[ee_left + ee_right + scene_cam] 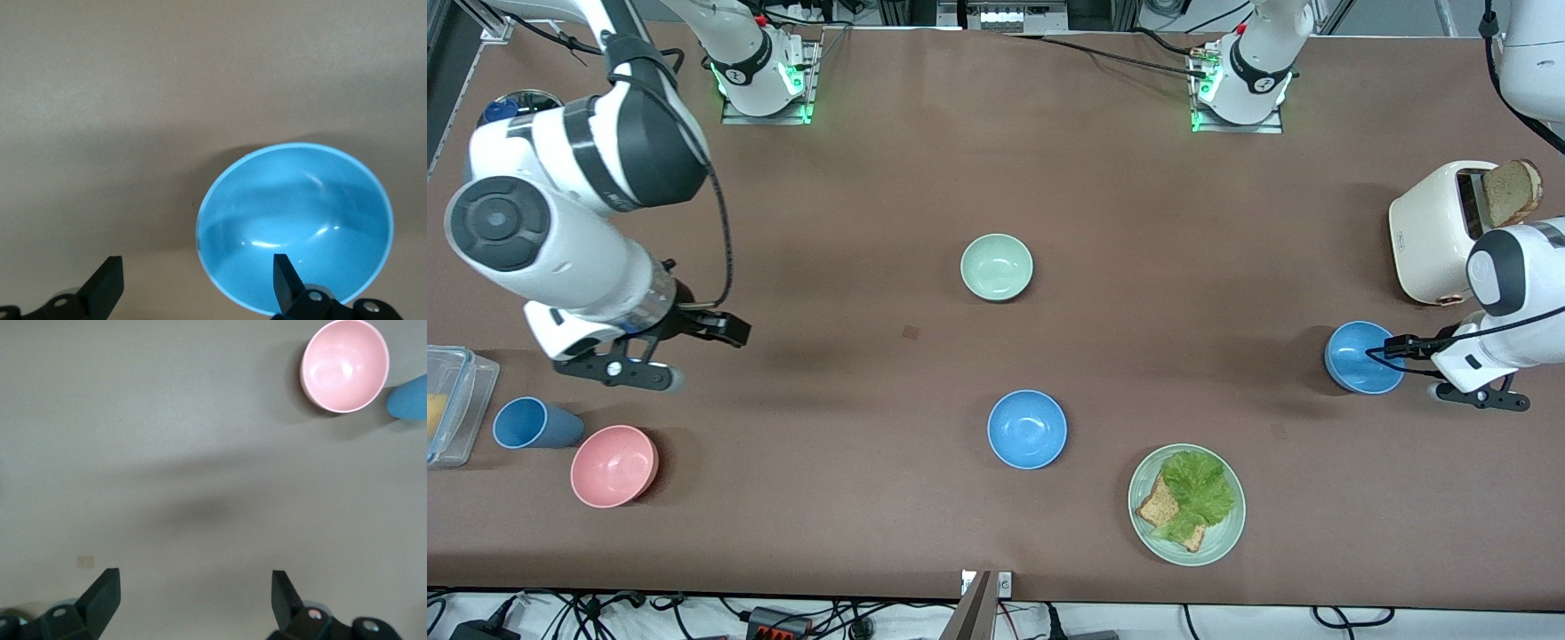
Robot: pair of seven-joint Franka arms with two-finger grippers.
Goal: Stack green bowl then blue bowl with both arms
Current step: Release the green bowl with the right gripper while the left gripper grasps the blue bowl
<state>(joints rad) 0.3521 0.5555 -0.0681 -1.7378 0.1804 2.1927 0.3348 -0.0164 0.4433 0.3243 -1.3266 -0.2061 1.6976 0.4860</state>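
Observation:
The blue bowl (1357, 358) will fit inside the green bowl (997, 267) when I lower it, because the green bowl is empty and its round opening is much like the blue bowl's.
The pale green bowl (997, 267) sits in the middle of the table. One blue bowl (1027, 428) lies nearer to the front camera than it. A second blue bowl (1360, 357) (293, 227) stands at the left arm's end of the table. My left gripper (1392, 348) (197, 280) is open at this bowl's rim, one finger over the bowl's inside and the other over the table outside. My right gripper (727, 331) (195, 593) hangs open and empty over bare table at the right arm's end.
A white toaster (1436, 231) with a slice of bread stands beside the left arm. A plate (1147, 524) with lettuce and toast lies near the front edge. A pink bowl (615, 465) (345, 365), a blue cup (529, 424) (408, 398) and a clear container (454, 400) lie beneath the right arm.

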